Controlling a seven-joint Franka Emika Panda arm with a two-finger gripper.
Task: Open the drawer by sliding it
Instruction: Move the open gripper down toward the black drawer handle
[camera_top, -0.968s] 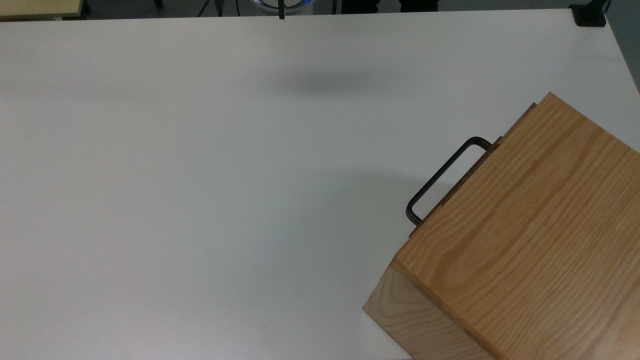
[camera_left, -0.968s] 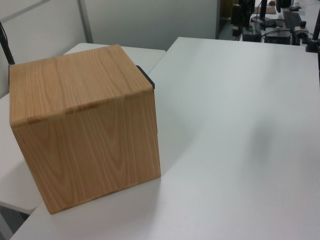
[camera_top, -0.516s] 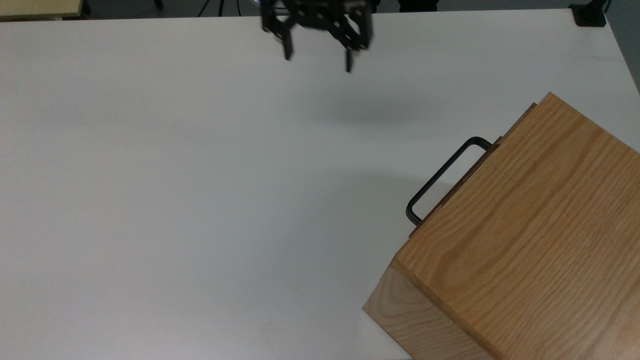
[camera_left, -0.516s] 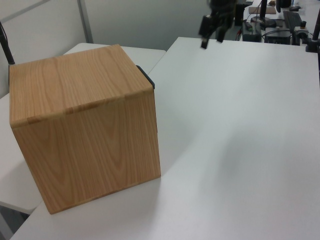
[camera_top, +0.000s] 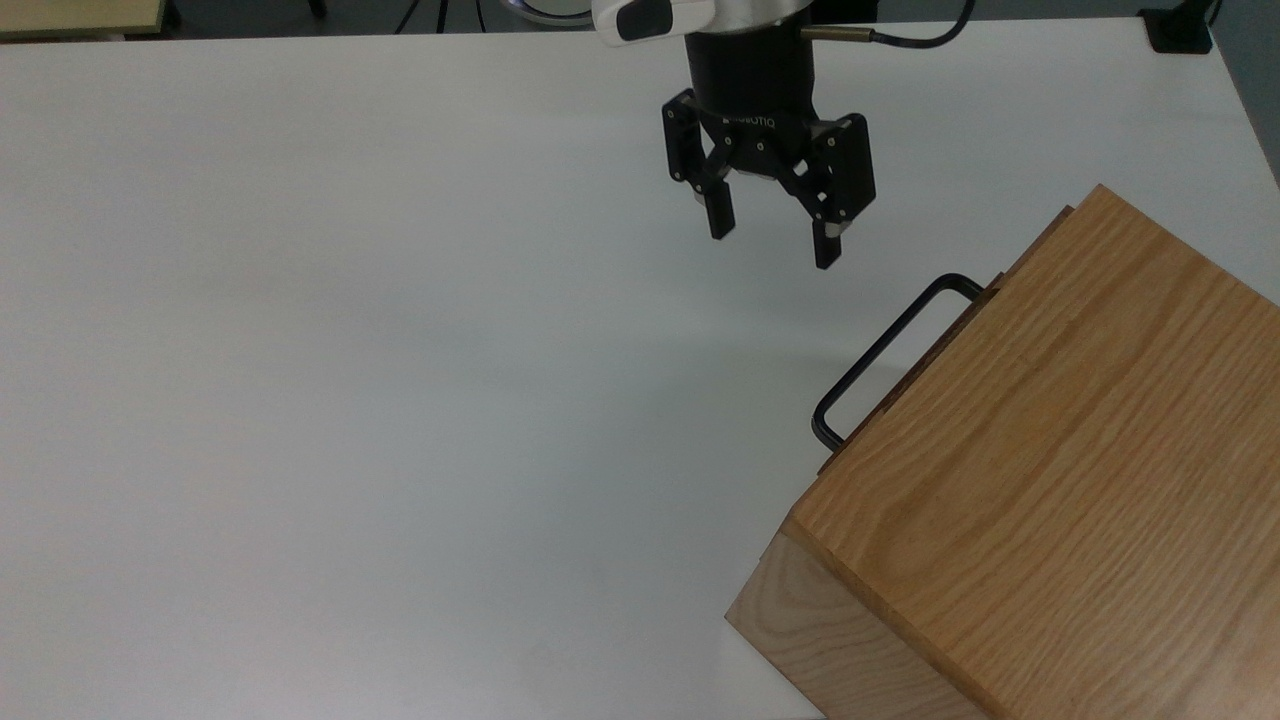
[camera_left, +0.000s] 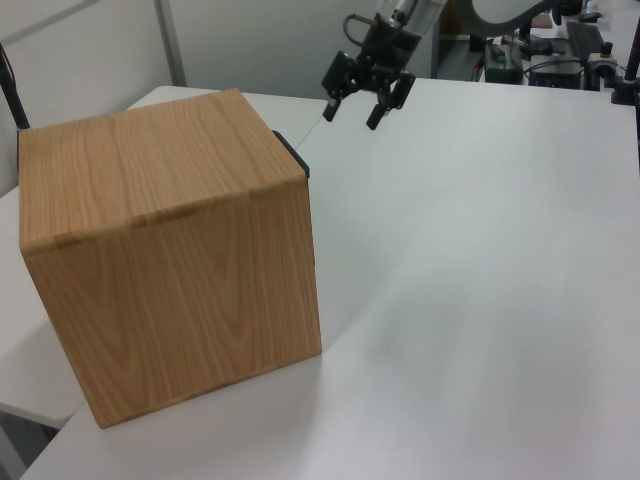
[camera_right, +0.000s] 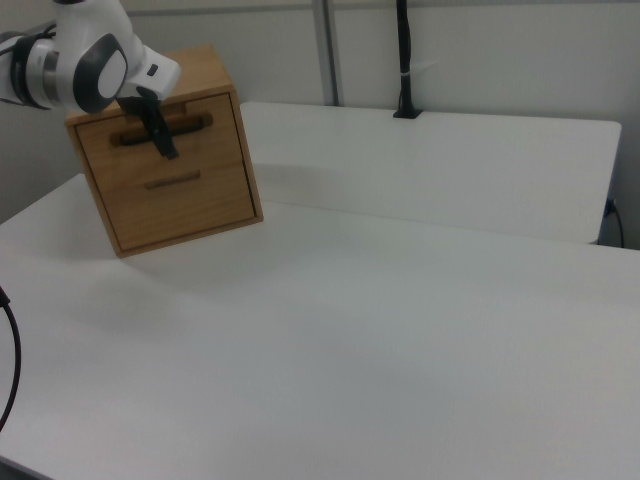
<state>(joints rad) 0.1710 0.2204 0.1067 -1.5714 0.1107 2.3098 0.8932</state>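
I expect that the oak box (camera_left: 185, 270) will shift slightly along with the drawer when I pull the drawer far out, as the box has its base edge (camera_left: 211, 390) standing free across the white table.
The drawer (camera_right: 222, 128) is the upper front panel of an oak box (camera_top: 1060, 450), and it sits closed in the casing. Its long black bar handle (camera_top: 885, 350) sticks out toward the top view's left and shows as a dark corner (camera_left: 296, 157) in the left view. My gripper (camera_top: 772, 245) hangs open above the table, up and left of the handle in the top view, holding nothing. In the left view the gripper (camera_left: 350, 120) hovers to the right of the box's far top corner. The right view has a black finger (camera_right: 160, 135) in front of the handle (camera_right: 195, 123).
The white table (camera_top: 400, 400) spreads wide to the top view's left of the box. Below the drawer the box has a second front panel with a wooden slot (camera_right: 172, 182). A black post (camera_right: 404, 60) stands at the table's far edge.
The gripper has come in from the far edge of the table and moved toward the box's handle, open throughout. The box and drawer have not moved.
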